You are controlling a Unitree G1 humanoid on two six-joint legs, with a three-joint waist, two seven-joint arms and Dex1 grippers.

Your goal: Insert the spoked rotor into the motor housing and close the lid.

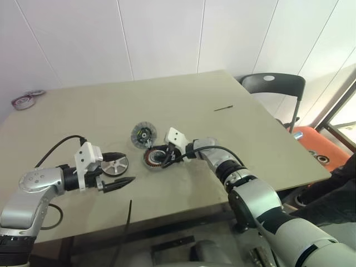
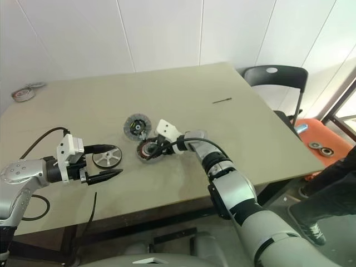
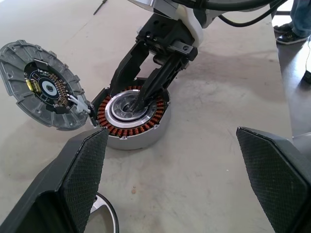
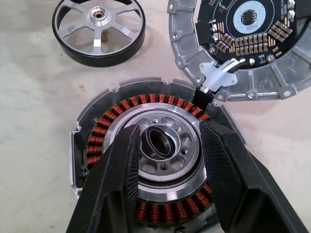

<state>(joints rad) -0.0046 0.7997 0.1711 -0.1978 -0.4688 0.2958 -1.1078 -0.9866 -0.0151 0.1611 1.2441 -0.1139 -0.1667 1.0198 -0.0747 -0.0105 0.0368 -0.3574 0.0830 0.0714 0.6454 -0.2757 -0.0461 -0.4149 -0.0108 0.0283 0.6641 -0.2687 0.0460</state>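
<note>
The small ring (image 4: 159, 142) is crooked in the centre of the motor housing, so the robot's right gripper should close and press the ring flat (image 4: 168, 134) before the spoked rotor goes in.
The motor housing (image 4: 121, 104), a round shell with copper windings, lies mid-table. My right gripper (image 4: 170, 126) is open over it, one finger on either side of the centre. The lid (image 4: 187, 48) lies face up just behind, circuit board showing, joined to the housing by that tab. The spoked rotor (image 1: 115, 165) lies flat to the housing's left. My left gripper (image 1: 128, 168) hovers open over the rotor, a finger on either side, touching nothing.
A thin black rod (image 1: 223, 108) lies far right on the table. Tape rolls (image 1: 22, 102) sit at the far left corner. A black cable (image 1: 129, 214) hangs over the front edge. A dark chair (image 1: 272, 83) and an orange object (image 1: 317, 147) stand beyond the right edge.
</note>
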